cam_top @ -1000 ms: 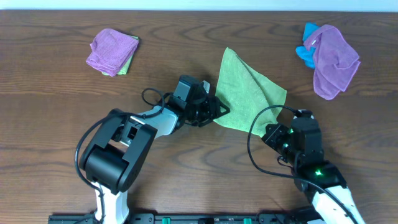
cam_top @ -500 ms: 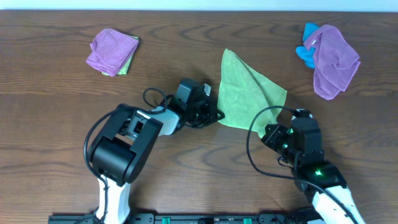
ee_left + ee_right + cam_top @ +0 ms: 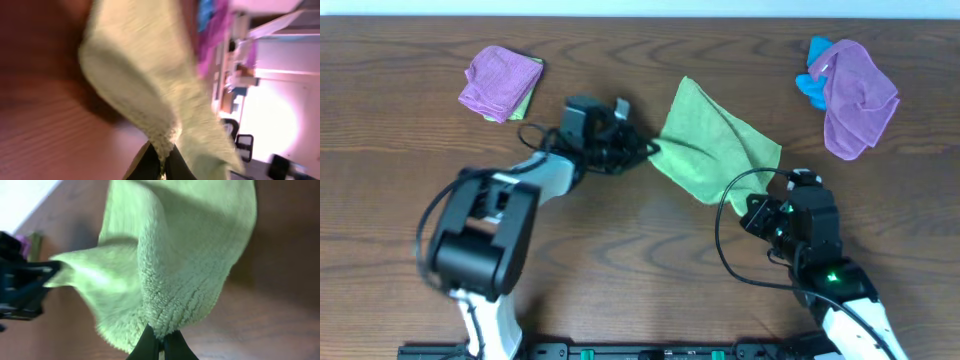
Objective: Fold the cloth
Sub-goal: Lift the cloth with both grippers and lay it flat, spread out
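Note:
I should use my left gripper and right gripper to pull the lime-green cloth's held edge level, because it slants and sags. I should then lay it over the nearer wood before I fold.
The lime-green cloth lies spread and slightly rumpled in the middle of the wooden table. My left gripper is shut on its left corner, and in the left wrist view the fingertips pinch a raised fold of the cloth off the wood. At the cloth's lower right edge my right gripper is shut on it. In the right wrist view the closed gripper bites the fluffy hem of the cloth. The cloth sags between the two grips.
A purple cloth lies over a green one at the back left. Another purple cloth and a small blue cloth sit at the back right. Black cables loop beside both arms. The table's far edge runs along the top.
My left gripper closed on the cloth's left corner and swung up and to the left, pulling that corner with it. The right gripper has stayed in place.

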Robot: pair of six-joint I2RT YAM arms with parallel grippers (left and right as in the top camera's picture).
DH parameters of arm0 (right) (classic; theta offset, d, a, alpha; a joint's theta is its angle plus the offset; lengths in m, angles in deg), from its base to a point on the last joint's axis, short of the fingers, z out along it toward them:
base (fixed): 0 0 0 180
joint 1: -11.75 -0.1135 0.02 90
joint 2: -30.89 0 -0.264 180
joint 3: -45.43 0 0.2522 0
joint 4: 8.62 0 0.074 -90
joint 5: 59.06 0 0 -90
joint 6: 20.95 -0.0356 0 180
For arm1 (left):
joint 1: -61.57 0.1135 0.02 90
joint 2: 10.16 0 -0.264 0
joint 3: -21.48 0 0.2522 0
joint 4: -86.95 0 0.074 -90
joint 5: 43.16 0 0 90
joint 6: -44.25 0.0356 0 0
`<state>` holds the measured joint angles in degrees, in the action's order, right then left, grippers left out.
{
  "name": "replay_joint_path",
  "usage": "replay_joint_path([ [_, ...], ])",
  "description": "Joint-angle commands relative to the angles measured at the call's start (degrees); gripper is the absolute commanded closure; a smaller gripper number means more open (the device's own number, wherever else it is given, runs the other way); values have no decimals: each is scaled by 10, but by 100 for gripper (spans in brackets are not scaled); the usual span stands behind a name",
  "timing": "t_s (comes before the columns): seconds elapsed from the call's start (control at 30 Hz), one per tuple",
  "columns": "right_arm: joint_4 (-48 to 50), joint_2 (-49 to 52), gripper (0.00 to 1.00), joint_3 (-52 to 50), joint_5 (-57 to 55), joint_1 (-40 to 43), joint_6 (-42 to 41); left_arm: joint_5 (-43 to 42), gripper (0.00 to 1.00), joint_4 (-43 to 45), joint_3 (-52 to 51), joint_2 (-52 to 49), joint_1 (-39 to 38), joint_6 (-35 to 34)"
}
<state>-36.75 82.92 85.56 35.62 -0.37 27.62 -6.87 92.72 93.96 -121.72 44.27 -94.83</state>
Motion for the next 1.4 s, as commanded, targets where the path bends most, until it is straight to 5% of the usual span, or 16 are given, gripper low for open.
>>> replay_joint_path([
  [0.0,24,2,99,35,0,6,14,-8,94,0,24,69,19,-2],
  [0.23,74,86,99,103,16,6,19,3,95,0,48,124,44,-67],
  [0.57,77,285,99,305,16,12,83,96,95,-61,157,112,73,-51],
  [0.87,75,392,99,437,18,24,108,91,94,-62,207,69,102,-50],
  [1.1,33,413,99,476,18,32,134,26,94,-86,221,67,130,-21],
  [1.37,-94,413,99,476,24,31,149,-26,94,-301,221,67,133,137],
])
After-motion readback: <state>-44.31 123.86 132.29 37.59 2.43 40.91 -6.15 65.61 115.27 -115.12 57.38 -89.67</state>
